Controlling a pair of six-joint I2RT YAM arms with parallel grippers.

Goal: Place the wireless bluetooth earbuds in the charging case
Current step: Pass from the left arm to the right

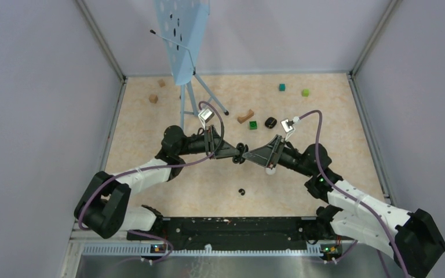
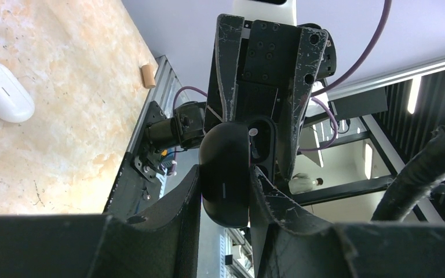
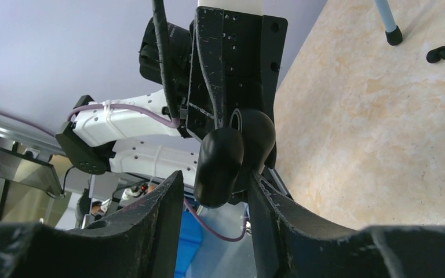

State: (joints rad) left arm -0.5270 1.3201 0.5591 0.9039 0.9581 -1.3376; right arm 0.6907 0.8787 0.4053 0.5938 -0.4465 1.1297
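Observation:
The robot's left gripper has the black charging case, and a gap (image 3: 241, 196) shows between the case and the right gripper's fingers, so the right gripper should first close and grip its end (image 3: 215, 180), and only then should the left gripper open.
My left gripper (image 1: 237, 152) is shut on a black charging case (image 2: 226, 174) and holds it in the air over the middle of the table. The case's lid stands open, and a dark slot (image 2: 261, 139) shows in its other half. My right gripper (image 1: 250, 155) faces the left one. Its fingers (image 3: 266, 202) straddle the case's (image 3: 226, 156) far end, with a gap on one side. A pair of black earbuds (image 3: 440, 54) lies on the table; they also show in the top view (image 1: 241, 191). A closed white case (image 2: 3, 90) lies under my right arm (image 1: 270, 169).
A blue stand (image 1: 182, 40) on thin legs is at the back, one foot (image 3: 393, 37) near the earbuds. A rounded black object (image 1: 270, 122), green cubes (image 1: 253, 124) (image 1: 305, 92) (image 1: 281, 87) and wooden blocks (image 1: 245, 116) (image 1: 153, 98) lie behind the grippers.

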